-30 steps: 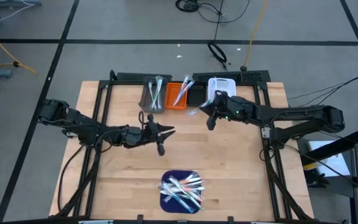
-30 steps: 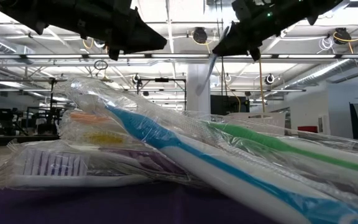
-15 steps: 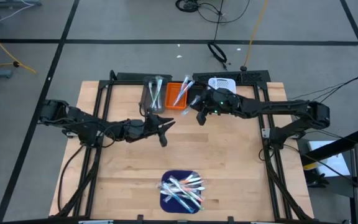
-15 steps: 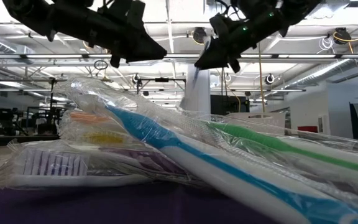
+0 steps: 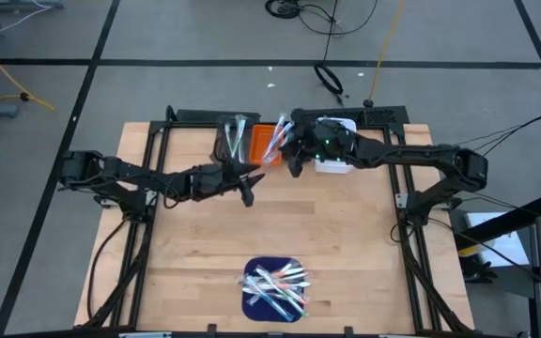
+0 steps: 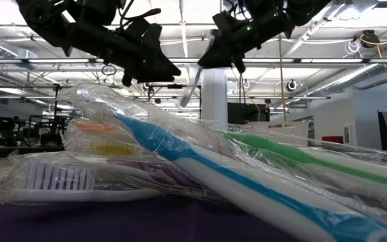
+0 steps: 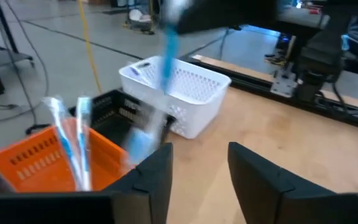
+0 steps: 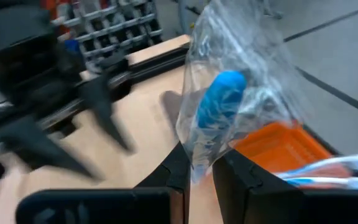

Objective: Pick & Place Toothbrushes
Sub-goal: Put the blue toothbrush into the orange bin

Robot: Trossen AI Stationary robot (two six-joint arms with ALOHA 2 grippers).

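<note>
The blue toothbrush is like the blue ones in the orange bin, so my right gripper needs to go on carrying it until it is hanging over that bin before it lets it go.
Several wrapped toothbrushes lie piled on the dark blue mat near the table's front edge and fill the low view. My right gripper is shut on a blue toothbrush in a clear wrapper, beside the orange bin. My left gripper is open and empty, just near of the grey bin. Its fingers stand apart in its wrist view. Both bins hold toothbrushes. My right gripper pinches the wrapped blue toothbrush between its two fingers, on the wrapper and the blue end. The toothbrush is lifted clear. In the low view it hangs slanting below the gripper.
Grey, orange, black and white bins stand in a row at the table's far edge. The two grippers are close together in front of them. Bare wood lies between the bins and the mat.
My right gripper has carried the wrapped toothbrush toward the table's left, from in front of the white bin to beside the orange bin, still shut on it. My left gripper has moved toward the far edge, closer to the grey bin, staying open.
</note>
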